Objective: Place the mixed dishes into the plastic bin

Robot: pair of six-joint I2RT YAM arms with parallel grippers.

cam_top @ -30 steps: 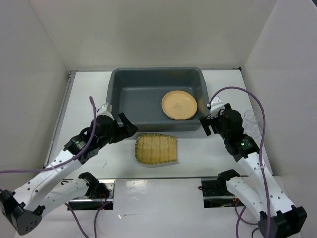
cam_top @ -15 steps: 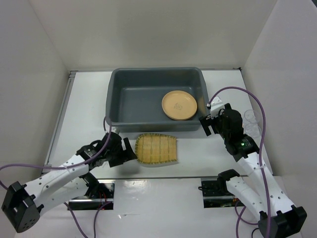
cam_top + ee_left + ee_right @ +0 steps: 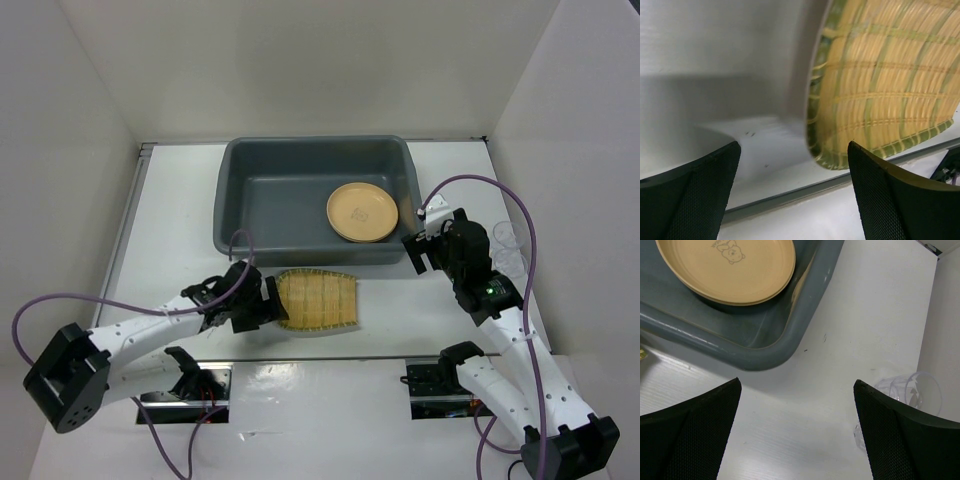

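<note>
The woven bamboo tray will keep its scooped shape when the robot lifts the tray's end, because a bound green rim curves up there.
The dark grey plastic bin stands at the back middle of the table. A yellow-tan plate lies in its right half; it also shows in the right wrist view, with a second rim edge under it. The woven bamboo tray lies flat on the table in front of the bin. My left gripper is open, low at the tray's left end; the tray's corner sits between the jaws. My right gripper is open and empty over bare table by the bin's front right corner. Two clear glasses stand to its right.
White walls close the table in at the left, back and right. A glass is near my right fingertip. The table's front edge strip runs just below the tray. Both arm bases sit at the near edge.
My left arm swung from beside the bin's front left corner down toward the near edge, then right to the tray's left end. The right arm has not moved.
</note>
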